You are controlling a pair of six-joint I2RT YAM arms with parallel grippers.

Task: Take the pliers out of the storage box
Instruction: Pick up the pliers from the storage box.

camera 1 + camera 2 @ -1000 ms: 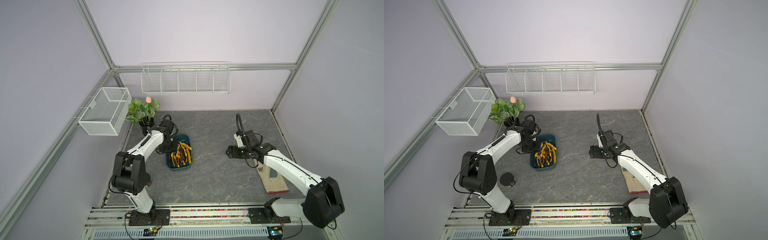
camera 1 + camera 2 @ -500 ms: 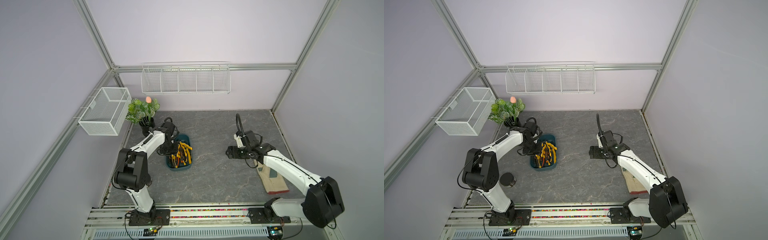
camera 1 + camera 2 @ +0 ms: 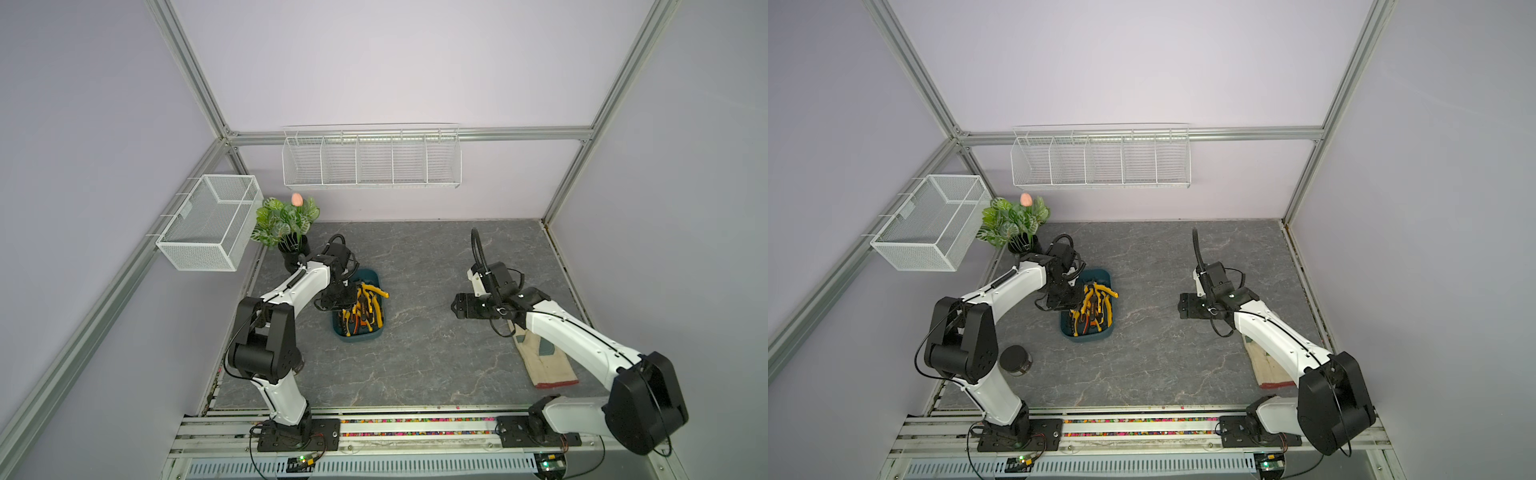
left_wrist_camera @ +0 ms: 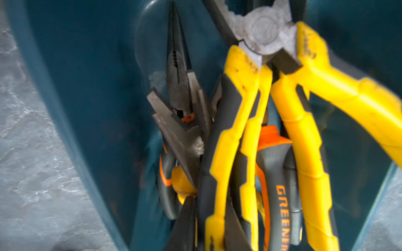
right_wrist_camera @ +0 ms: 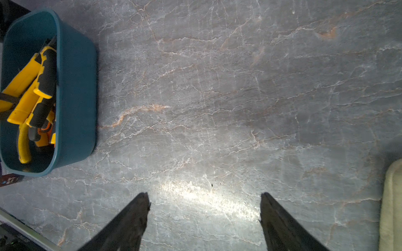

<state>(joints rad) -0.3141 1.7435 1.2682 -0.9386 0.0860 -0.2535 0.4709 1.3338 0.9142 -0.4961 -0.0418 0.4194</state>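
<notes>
My left gripper has the pliers by one handle and the other splays wide point(image 4: 355, 94), so I should raise them clear for my right gripper to grab the head point(image 4: 265, 31).
The dark teal storage box point(image 3: 360, 338) point(image 3: 1088, 337) stands left of the table's middle, with several pliers point(image 3: 365, 305) point(image 3: 1096, 309) piled in it, yellow-black and orange-black handled. My left gripper point(image 3: 344, 300) point(image 3: 1072, 304) reaches down into the box's far left part. In the left wrist view its dark fingers point(image 4: 185, 230) are shut on one yellow-black handle of the top blunt-nosed pliers point(image 4: 239, 104), inside the box. My right gripper point(image 3: 457, 305) point(image 5: 204, 206) hovers open over bare table to the right of the box point(image 5: 76, 87), holding nothing.
A potted plant point(image 3: 286, 222) stands just behind the left arm. White wire baskets hang on the left wall point(image 3: 208, 222) and the back wall point(image 3: 372, 160). A cream cloth point(image 3: 544, 361) lies under the right arm. A dark round can point(image 3: 1016, 359) sits by the left arm's base.
My left gripper has sunk into the box and its jaws have closed on a pliers handle. The right arm has not moved.
</notes>
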